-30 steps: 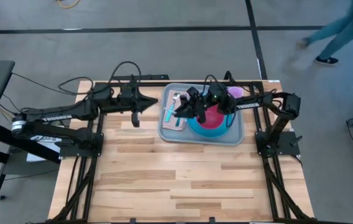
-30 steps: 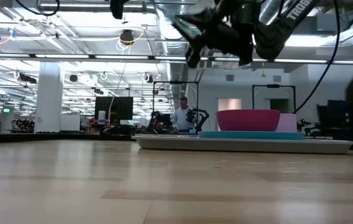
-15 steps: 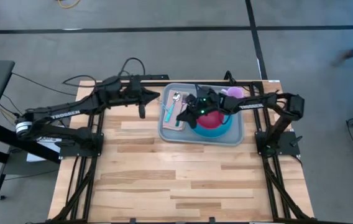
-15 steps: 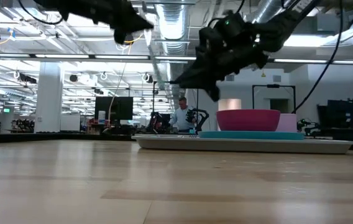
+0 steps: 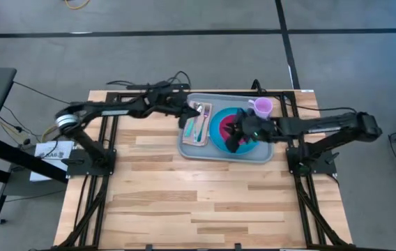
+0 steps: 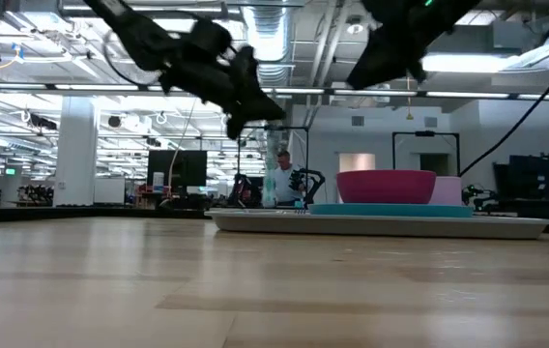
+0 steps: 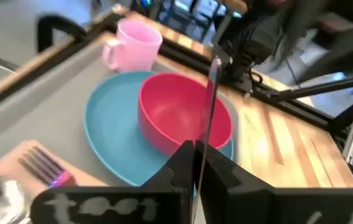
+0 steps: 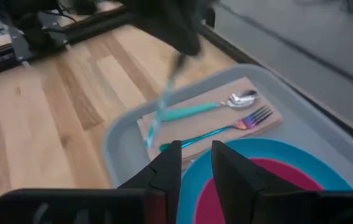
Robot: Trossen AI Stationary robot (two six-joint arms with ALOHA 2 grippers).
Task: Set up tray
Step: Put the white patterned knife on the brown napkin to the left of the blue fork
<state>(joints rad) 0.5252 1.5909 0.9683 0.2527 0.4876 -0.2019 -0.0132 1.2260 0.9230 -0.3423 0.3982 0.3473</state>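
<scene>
The knife [image 6: 271,164] hangs steeply in my left gripper and the spoon and fork lie flat, so next I tilt it along them before lowering it onto the napkin [image 5: 196,125].
The grey-blue tray [image 5: 187,148] lies at the table's far right. On it are a blue plate [image 7: 111,124] with a red bowl [image 7: 183,118], a pink mug [image 7: 138,45], and a napkin [image 8: 226,121] with a spoon [image 8: 242,98] and a fork [image 8: 251,118]. My left gripper [image 5: 184,113] hovers over the tray's left rim, shut on a thin knife-like utensil [image 7: 209,99]. My right gripper [image 5: 231,134] hangs over the plate and bowl. Its fingers stand slightly apart and hold nothing. My left gripper pinches the thin utensil [image 8: 161,106] between its two fingers, coming from the table's left and slanting down. The fingers hide which end they hold. The free length [image 7: 212,74] sticks out ahead of the fingertips, seen edge on. It is lifted clear above the tray.
The tray fills the far right part of the table, and the mug [image 5: 261,107] stands in its far right corner. Bare wooden tabletop [image 5: 198,202] stretches over the near half. Dark arm frames run along both side edges, and cables lie by the far edge.
My left gripper has moved from just left of the tray a short way toward the right, reaching the tray's left rim. My right gripper has drawn back from above the napkin toward the right, dipped, then risen over the plate and bowl. The tray and dishes have stayed put.
</scene>
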